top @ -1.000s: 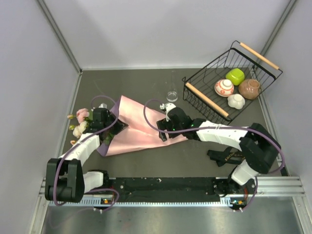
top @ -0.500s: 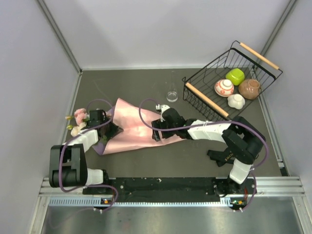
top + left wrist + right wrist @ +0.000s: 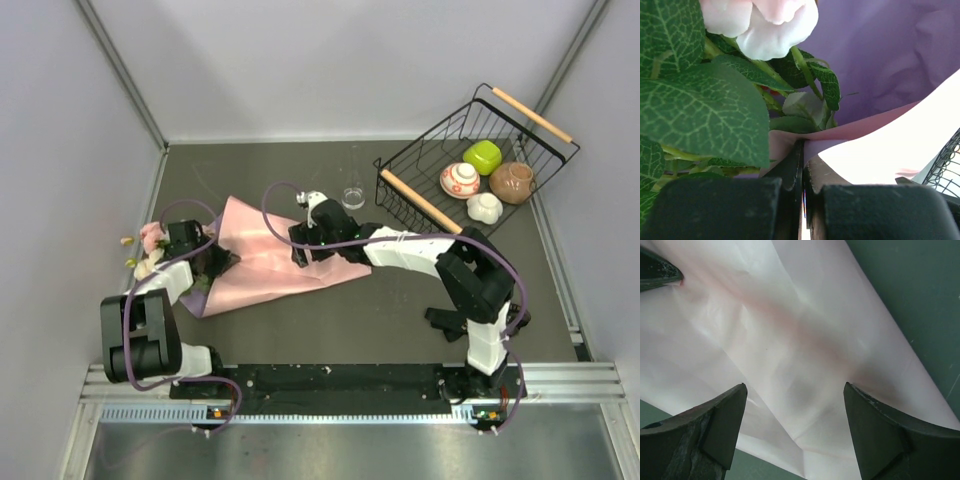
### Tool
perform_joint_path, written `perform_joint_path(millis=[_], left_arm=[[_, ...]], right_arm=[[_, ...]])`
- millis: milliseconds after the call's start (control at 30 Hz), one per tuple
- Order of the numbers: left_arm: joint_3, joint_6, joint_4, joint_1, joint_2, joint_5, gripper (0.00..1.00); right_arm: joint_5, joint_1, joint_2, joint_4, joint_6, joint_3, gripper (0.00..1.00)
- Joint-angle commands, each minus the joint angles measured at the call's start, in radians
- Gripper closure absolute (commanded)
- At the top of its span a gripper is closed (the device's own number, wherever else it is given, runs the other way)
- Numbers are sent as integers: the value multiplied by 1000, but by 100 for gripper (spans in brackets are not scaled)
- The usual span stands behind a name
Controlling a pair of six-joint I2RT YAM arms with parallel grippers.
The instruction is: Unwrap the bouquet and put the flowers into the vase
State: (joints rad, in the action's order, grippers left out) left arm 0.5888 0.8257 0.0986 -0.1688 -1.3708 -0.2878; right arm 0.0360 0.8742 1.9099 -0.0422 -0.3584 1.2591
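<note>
The paper's edge (image 3: pixel 813 147) is pinched in my left gripper and the stems are outside its fingers, so I should keep pulling toward the back wall (image 3: pixel 265 115) until the paper's purple side opens.
The bouquet lies at the left of the dark table, its roses (image 3: pixel 150 243) near the left wall and its pink paper sheet (image 3: pixel 275 262) spread out to the right. My left gripper (image 3: pixel 213 262) is shut on the paper's edge beside the stems. The left wrist view shows its closed jaws (image 3: pixel 804 150) pinching the pink paper (image 3: pixel 880 150) below a pale pink rose (image 3: pixel 765 20) and green leaves (image 3: pixel 695 110). My right gripper (image 3: pixel 300 248) stands open above the middle of the sheet, and nothing lies between its wide fingers (image 3: pixel 794 387) over the paper (image 3: pixel 790 330). The clear glass vase (image 3: pixel 352 197) stands behind the sheet.
A black wire basket (image 3: pixel 425 205) with wooden handles sits at the back right, holding a green bowl (image 3: pixel 483 155), a pink-patterned bowl (image 3: pixel 460 180), a brown pot (image 3: pixel 512 182) and a white dish (image 3: pixel 485 207). Grey walls close in the left, back and right sides.
Both grippers have moved left and slightly back. The left one has dragged the bouquet and paper toward the left wall. The right one has stayed open, sliding over the sheet.
</note>
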Motion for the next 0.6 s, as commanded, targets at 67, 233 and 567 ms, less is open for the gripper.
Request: perform_joint_path(millis=[67,233,567], left_arm=[[57,9,-30,-15,15,-37,100],[103,27,-40,-15,53,-33,100],[221,78,-82,-17,32,-51,100]], right_arm=[[-59,-4,-77,-74,62,60,20],[-103,-4,-267,-107,59,-42,18],[-225,-6,-655,-182,65,-228,15]])
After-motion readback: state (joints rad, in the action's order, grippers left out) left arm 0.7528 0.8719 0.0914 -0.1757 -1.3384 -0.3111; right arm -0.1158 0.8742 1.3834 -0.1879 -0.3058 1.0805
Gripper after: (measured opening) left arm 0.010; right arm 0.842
